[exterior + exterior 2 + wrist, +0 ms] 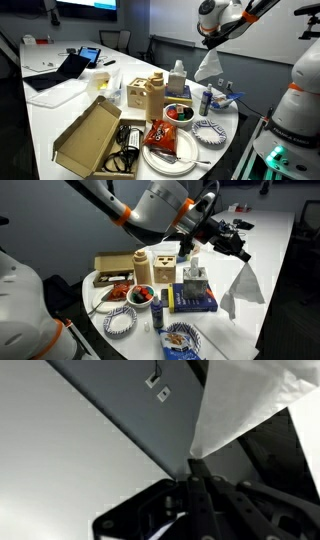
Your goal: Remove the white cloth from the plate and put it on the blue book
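Observation:
The white cloth (242, 288) is hanging high past the end of the blue book, so next my gripper swings back, points down and lowers the cloth toward the book (197, 302).
My gripper (208, 42) (236, 244) is raised high above the table and shut on a corner of the white cloth (210, 68) (243, 288), which hangs limp below it. In the wrist view the fingertips (193, 463) pinch the cloth (250, 400) where it narrows to a point. The small blue-and-white patterned plate (208, 130) (120, 320) sits bare near the table's rounded end. The blue book (192, 302) lies flat under the tissue box, and the cloth hangs off to one side of it, well above table height.
A tissue box (195, 278) (178, 80), a blue bottle (205, 100) (157, 315) with a white cap, a white bowl (178, 113), a tan container (147, 95), an open cardboard box (90, 135) and a large white plate with a red bag (165, 142) crowd the table end. Another patterned dish (182, 340) sits at the edge.

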Available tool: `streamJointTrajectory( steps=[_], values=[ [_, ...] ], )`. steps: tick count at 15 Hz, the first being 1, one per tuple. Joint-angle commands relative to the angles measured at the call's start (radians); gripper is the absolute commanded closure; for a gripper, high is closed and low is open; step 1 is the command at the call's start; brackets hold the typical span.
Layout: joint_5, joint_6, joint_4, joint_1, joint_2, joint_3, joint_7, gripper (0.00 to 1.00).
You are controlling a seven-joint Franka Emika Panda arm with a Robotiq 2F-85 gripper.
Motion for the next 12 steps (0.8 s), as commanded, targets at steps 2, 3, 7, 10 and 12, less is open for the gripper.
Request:
streamJointTrajectory(
  steps=[2,3,7,10,12],
  values=[
    [-0.158,-0.254,-0.072,0.034,-0.068,0.057,0.128,1.00],
    [-0.172,-0.301,-0.084,0.049,-0.047,0.067,0.138,1.00],
    [-0.171,-0.388,-0.120,0.105,0.074,0.085,0.156,1.00],
    [-0.167,-0.357,-0.107,0.126,0.186,0.078,0.173,1.00],
    [-0.169,-0.328,-0.075,0.125,0.263,0.074,0.179,1.00]
  ],
)
